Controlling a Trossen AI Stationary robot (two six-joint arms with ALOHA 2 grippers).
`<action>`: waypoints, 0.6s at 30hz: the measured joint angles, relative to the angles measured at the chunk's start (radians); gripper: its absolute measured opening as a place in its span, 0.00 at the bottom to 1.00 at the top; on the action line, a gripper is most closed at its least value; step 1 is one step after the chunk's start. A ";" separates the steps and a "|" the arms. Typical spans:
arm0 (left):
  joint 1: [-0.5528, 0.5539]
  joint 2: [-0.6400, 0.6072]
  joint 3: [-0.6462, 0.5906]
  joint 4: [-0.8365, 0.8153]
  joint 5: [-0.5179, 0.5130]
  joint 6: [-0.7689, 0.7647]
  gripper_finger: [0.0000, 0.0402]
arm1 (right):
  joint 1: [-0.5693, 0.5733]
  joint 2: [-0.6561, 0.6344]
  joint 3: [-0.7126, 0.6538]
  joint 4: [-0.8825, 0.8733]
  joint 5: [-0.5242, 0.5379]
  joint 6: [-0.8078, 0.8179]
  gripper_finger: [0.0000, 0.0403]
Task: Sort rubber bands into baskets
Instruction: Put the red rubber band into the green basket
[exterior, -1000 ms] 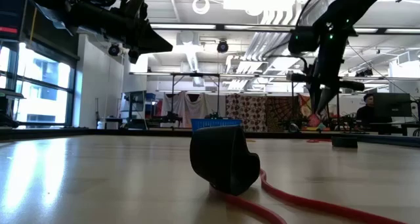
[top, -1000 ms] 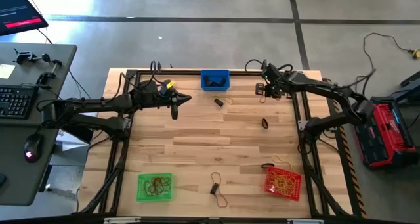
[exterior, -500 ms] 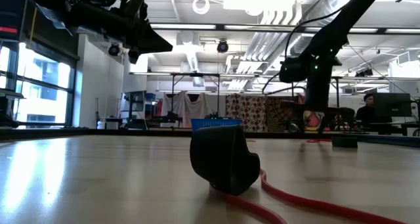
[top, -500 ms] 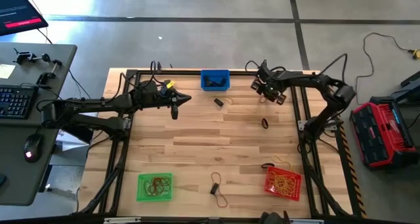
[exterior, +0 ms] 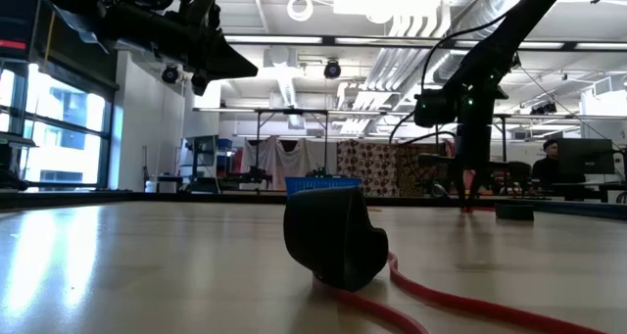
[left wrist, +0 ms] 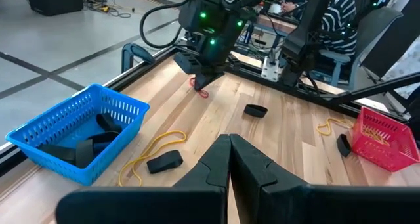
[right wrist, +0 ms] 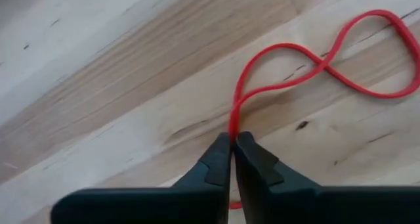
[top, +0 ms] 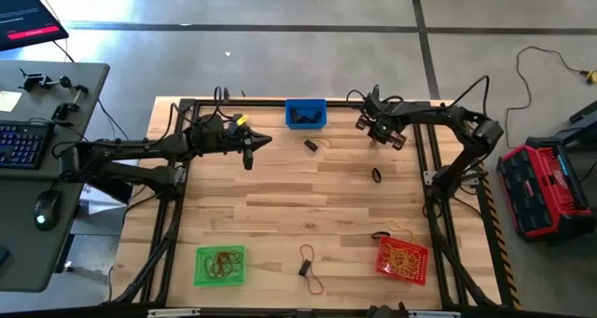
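My right gripper has the red rubber band (right wrist: 325, 65), but the green basket (top: 220, 266) is on my left gripper's side. I should pass the rubber band to my left gripper.
My right gripper (top: 377, 133) is down at the table's far right part and is shut on a red rubber band (right wrist: 315, 60). The left wrist view shows this gripper (left wrist: 202, 79) too, with the red band (left wrist: 201, 92) under it. My left gripper (top: 249, 152) is shut and empty, above the table's far left part. The blue basket (top: 305, 113) stands at the far edge and holds black bands. The green basket (top: 221, 265) and the red basket (top: 402, 259) stand at the near edge. Loose black bands (top: 311, 145) (top: 377, 175) and a yellow one (left wrist: 152, 150) lie on the wood. My right gripper pinches one strand of the red band's loop (right wrist: 231, 129) between its two fingertips, coming from above and pointing down. The rest of the band lies slack on the wood, twisted into a figure of eight (right wrist: 328, 56).
A black band and a reddish one (top: 308, 267) lie at the near edge between the green and red baskets; they fill the low view's foreground (exterior: 333, 236). A yellow band (top: 381, 235) lies beside the red basket. The black frame rails (top: 424, 159) run along the table's sides.
My right gripper has gone down to the table top at the far right, and its arm has folded in toward the table.
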 joint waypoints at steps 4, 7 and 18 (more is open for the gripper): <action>0.000 0.000 0.000 0.000 0.000 0.000 0.00 | 0.038 -0.023 -0.004 0.052 -0.012 -0.085 0.01; 0.000 0.000 0.000 0.000 0.000 0.000 0.00 | 0.062 -0.051 -0.004 0.049 0.000 -0.159 0.01; -0.011 0.000 0.000 0.001 0.000 0.000 0.00 | 0.205 -0.218 -0.003 0.093 -0.024 -0.299 0.00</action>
